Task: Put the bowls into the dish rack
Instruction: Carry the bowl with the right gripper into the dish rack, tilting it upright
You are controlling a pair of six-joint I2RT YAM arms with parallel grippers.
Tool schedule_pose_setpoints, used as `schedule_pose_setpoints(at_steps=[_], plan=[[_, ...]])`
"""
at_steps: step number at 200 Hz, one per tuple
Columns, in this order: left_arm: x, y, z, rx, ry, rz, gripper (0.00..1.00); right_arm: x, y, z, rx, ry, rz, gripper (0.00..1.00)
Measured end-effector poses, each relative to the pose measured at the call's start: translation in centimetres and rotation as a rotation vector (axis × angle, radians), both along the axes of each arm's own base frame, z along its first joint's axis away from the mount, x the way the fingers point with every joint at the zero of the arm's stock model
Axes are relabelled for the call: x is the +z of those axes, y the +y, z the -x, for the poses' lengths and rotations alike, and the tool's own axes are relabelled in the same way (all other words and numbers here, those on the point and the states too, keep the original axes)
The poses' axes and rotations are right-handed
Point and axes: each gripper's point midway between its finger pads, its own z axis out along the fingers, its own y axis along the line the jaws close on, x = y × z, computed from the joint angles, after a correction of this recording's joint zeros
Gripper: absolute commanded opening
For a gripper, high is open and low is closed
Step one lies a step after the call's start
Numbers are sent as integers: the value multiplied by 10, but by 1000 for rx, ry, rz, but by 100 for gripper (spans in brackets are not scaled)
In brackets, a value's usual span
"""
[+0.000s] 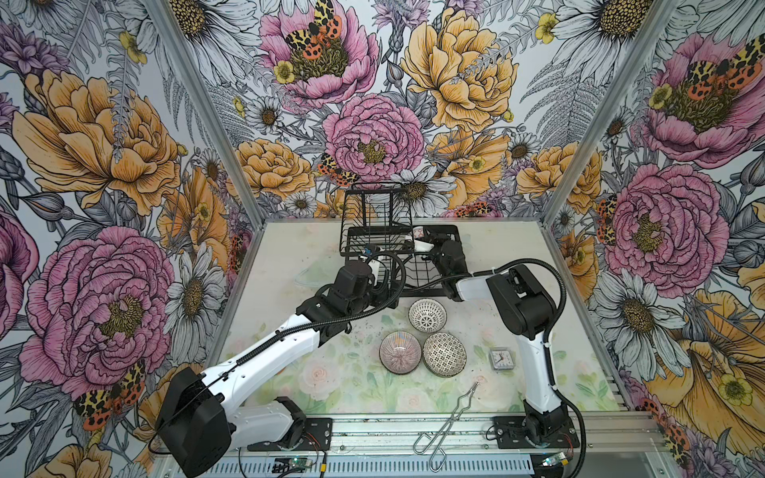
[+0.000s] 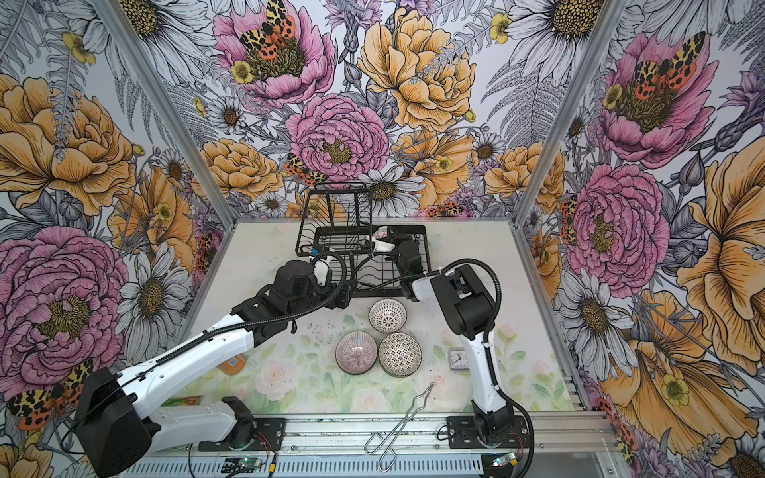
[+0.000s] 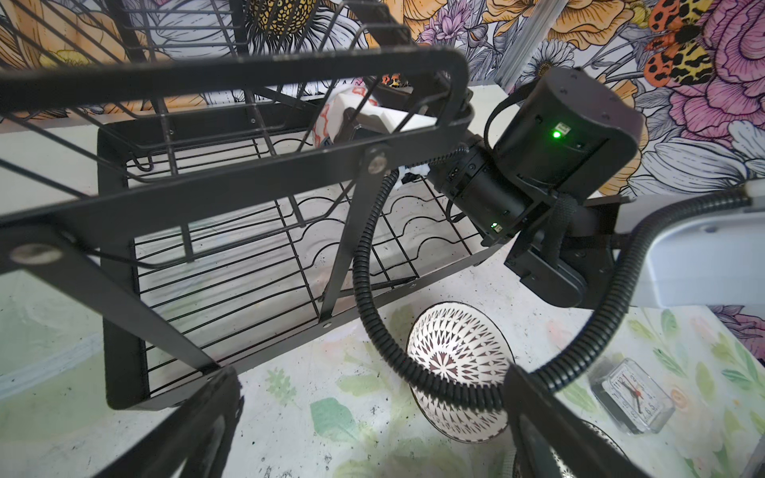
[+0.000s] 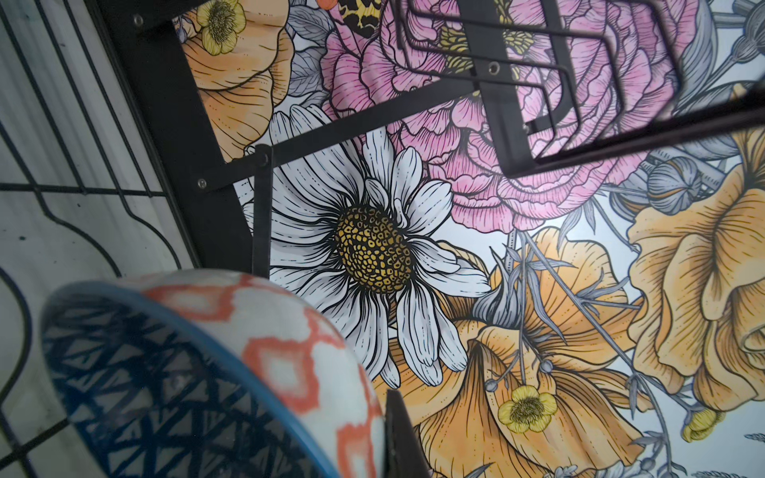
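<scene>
My right gripper should keep moving the blue bowl's outside [image 4: 282,350], which faces the rack's back bar [image 4: 179,139] above empty wires, toward the raised shelf until the bowl leans there.
My right gripper [image 4: 374,443] is shut on the wall of a bowl [image 4: 265,364], blue triangles inside and orange diamonds outside. It holds the bowl tilted inside the black wire dish rack [image 1: 374,215], to the right of the raised shelf; in both top views only a bit of this bowl [image 1: 417,236] [image 2: 380,236] shows. Three more bowls sit on the table in front of the rack: a black-and-white one [image 1: 427,315] [image 3: 459,364], a pink striped one [image 1: 400,353] and a dotted one [image 1: 444,354]. My left gripper [image 3: 372,434] hangs open and empty over the table at the rack's front left corner.
A small clock [image 1: 499,359] [image 3: 633,397] stands right of the bowls. Metal tongs [image 1: 447,418] lie at the front edge. A clear glass dish [image 1: 310,276] sits left of the rack. My right arm's cable [image 3: 372,289] hangs across the rack's front.
</scene>
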Motion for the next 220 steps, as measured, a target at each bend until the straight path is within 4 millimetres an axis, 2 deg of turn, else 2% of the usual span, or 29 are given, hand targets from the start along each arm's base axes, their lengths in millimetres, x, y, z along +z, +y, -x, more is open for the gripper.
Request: schedule_pose_setpoints(at_steps=[71,116,220], plan=[[0,0,0,0,0,0,99,-12,18,-20,10,-15,-7,0],[0,0,0,0,0,0,99,-10,34,-26,10,-58,-8,0],[0,0,0,0,1,0,99,-13,45,-36,-13,-85,-26,0]])
